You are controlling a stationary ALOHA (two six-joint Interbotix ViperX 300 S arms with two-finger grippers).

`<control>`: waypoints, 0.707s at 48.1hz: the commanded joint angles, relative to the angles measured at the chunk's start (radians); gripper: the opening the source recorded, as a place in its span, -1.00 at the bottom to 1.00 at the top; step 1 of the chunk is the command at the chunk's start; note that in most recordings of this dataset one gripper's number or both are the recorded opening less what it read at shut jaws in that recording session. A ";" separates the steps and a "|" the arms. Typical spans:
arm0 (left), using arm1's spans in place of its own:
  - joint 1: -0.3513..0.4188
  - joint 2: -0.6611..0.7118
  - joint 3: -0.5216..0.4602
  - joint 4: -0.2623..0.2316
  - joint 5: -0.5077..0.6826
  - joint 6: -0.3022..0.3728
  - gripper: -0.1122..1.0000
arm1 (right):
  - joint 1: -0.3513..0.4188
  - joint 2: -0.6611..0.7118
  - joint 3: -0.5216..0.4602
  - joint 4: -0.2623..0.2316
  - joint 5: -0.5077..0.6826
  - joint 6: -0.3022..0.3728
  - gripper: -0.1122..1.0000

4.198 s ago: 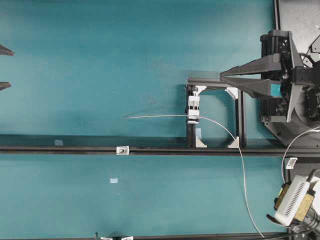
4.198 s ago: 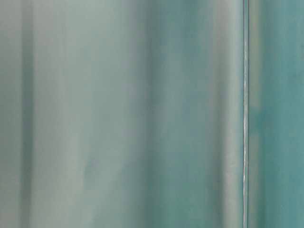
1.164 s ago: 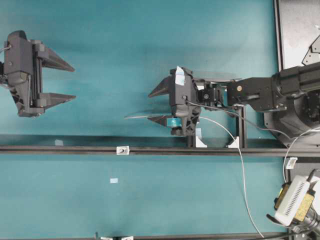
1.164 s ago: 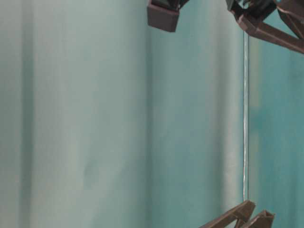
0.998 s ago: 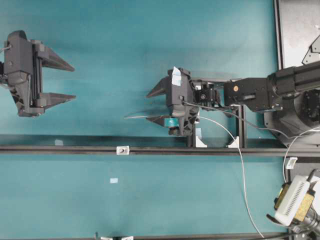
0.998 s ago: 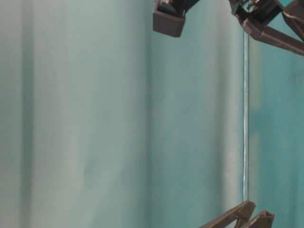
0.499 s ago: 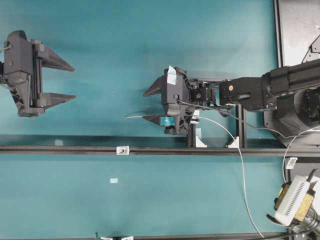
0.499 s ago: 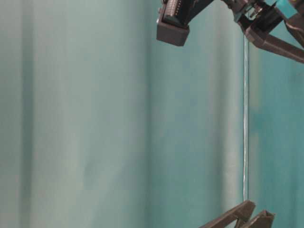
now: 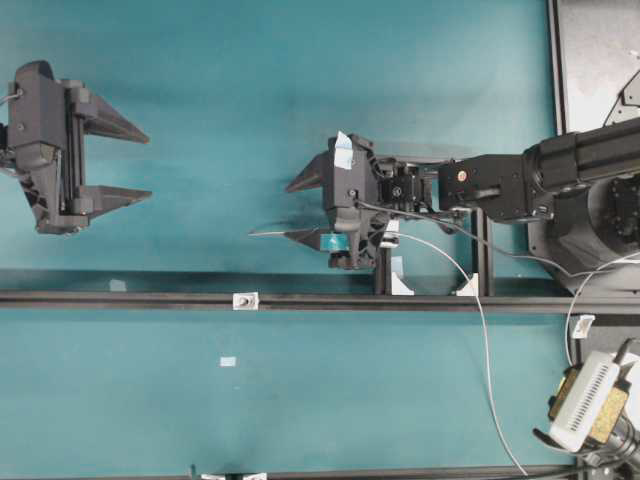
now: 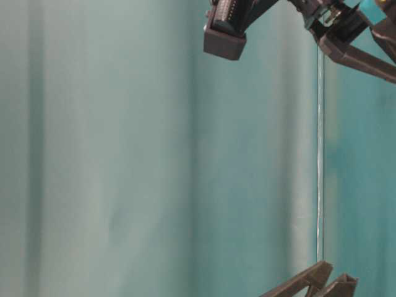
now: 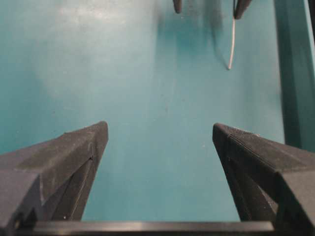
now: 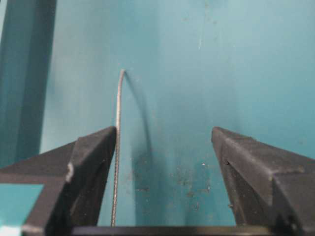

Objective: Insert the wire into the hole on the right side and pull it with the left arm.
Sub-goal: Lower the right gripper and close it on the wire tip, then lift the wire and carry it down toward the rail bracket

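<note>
The grey wire will stick out straight instead of drooping when the robot carries it, because the loose end of the grey wire [image 9: 266, 233] keeps itself straight above its separate shadow [image 12: 143, 114].
The thin grey wire [image 9: 270, 232] lies on the teal table, its free end pointing left; further right it curves down toward the near edge. My right gripper [image 9: 288, 212], with blue tape patches, stands open over that end. In the right wrist view the wire [image 12: 117, 147] runs just inside one finger of the open right gripper [image 12: 164, 130]. The hole is the dark dot in a tiny white bracket [image 9: 244, 300] on the black rail. The left arm's all-black gripper [image 9: 149, 166] hangs open at the far left, well apart from the wire [image 11: 231, 44], with nothing in the left gripper [image 11: 159, 125].
A black rail [image 9: 420, 300] crosses the table from side to side. A black frame [image 9: 481, 250] with white corner pieces stands behind my right gripper. A white finned device [image 9: 585, 400] sits at the lower right. A scrap of pale tape [image 9: 228, 361] lies below the rail.
Over the last second my right gripper slid a little left along the wire, then stopped. The left gripper has stayed still. Both arms came in from the sides earlier.
</note>
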 commanded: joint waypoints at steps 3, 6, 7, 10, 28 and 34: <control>0.003 -0.008 -0.018 -0.002 -0.008 0.002 0.51 | -0.005 -0.011 -0.017 0.000 -0.014 -0.002 0.43; 0.003 -0.008 -0.020 -0.002 -0.008 0.002 0.51 | -0.005 -0.011 -0.017 0.000 -0.014 -0.002 0.13; 0.003 -0.008 -0.020 -0.002 -0.008 0.002 0.51 | -0.005 -0.011 -0.017 0.000 -0.014 -0.002 0.01; 0.003 -0.008 -0.020 -0.002 -0.008 0.002 0.51 | -0.005 -0.009 -0.017 0.000 -0.014 -0.002 -0.31; 0.003 -0.008 -0.020 -0.002 -0.008 0.002 0.51 | -0.005 -0.011 -0.015 0.000 -0.012 -0.003 -0.78; 0.003 -0.008 -0.018 -0.002 -0.008 0.002 0.51 | -0.005 -0.011 -0.017 0.000 -0.012 -0.002 -0.78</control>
